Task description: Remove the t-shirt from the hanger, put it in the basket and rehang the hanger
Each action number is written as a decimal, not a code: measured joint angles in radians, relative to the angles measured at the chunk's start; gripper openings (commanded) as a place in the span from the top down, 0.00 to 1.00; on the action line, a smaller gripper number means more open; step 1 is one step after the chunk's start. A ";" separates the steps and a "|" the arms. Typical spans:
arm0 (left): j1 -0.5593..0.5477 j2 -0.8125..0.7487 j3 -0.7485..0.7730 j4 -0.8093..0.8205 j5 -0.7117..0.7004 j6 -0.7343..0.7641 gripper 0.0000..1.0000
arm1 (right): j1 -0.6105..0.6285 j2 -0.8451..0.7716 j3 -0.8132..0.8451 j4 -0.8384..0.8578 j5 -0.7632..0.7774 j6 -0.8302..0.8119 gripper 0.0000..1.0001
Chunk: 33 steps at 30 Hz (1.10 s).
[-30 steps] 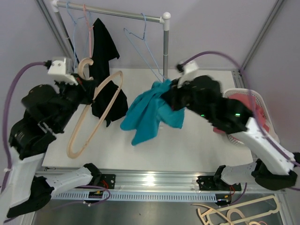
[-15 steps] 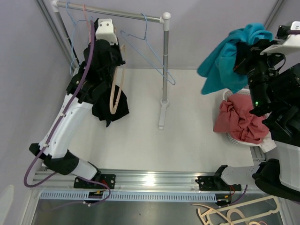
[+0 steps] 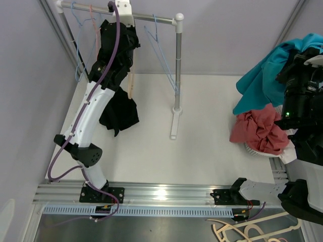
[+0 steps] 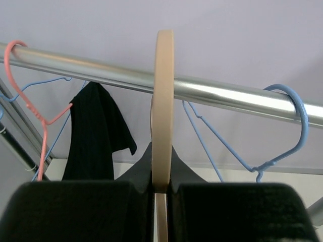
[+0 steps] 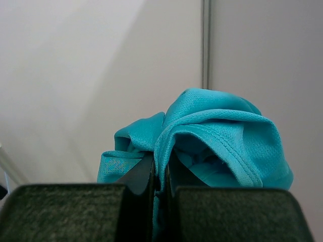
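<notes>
I should keep my right gripper lowering the teal t-shirt (image 3: 260, 84), which hangs free above the laundry basket, until it rests on the red garment (image 3: 260, 132), then let go.
My right gripper (image 5: 161, 174) is shut on the teal t-shirt (image 5: 212, 136) and holds it in the air at the far right, above the laundry basket; the shirt (image 3: 267, 75) hangs bunched in the top view. My left gripper (image 4: 161, 184) is shut on the bare wooden hanger (image 4: 163, 106), raised to the metal rail (image 4: 217, 93), the hook curving over the rail. In the top view the left arm reaches up to the rail (image 3: 146, 17) and the hanger (image 3: 129, 83) hangs edge-on below it.
A black garment (image 3: 118, 108) hangs from the rail at the left, beside blue wire hangers (image 3: 161, 55) and a pink one (image 4: 35, 108). The rack's post (image 3: 177, 65) stands mid-table. A white basket (image 3: 252, 146) holds a red garment (image 3: 260, 131). More wooden hangers (image 3: 252, 229) lie below the table edge.
My left arm has carried the wooden hanger through the air over to the rail. My right arm has swung the teal t-shirt from mid-table to the far right, over the basket.
</notes>
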 measured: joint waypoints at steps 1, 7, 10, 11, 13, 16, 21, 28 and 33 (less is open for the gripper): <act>0.002 0.011 0.008 0.003 0.005 0.003 0.99 | -0.013 0.016 0.016 -0.004 -0.001 0.000 1.00; 0.040 0.053 0.047 0.017 0.027 0.015 0.99 | -0.178 0.173 0.202 -0.101 -0.095 0.056 1.00; 0.061 0.065 0.059 0.019 0.036 0.016 0.99 | -0.335 0.241 0.254 -0.197 -0.216 0.143 1.00; 0.067 0.068 0.062 0.019 0.038 0.016 0.99 | -0.410 0.262 0.270 -0.238 -0.282 0.188 1.00; 0.079 0.072 0.063 0.019 0.045 0.014 0.99 | -0.583 0.306 0.294 -0.308 -0.429 0.287 1.00; 0.091 0.078 0.064 0.020 0.058 0.013 0.99 | -0.837 0.362 0.302 -0.393 -0.660 0.436 1.00; 0.093 0.096 0.064 0.030 0.068 0.013 0.99 | -1.085 0.364 0.142 -0.426 -0.887 0.610 1.00; 0.094 0.122 0.064 0.042 0.078 0.004 0.99 | -1.182 0.297 -0.153 -0.401 -1.027 0.712 1.00; 0.094 0.122 0.063 0.057 0.085 -0.003 0.99 | -1.203 0.240 -0.384 -0.338 -1.040 0.753 1.00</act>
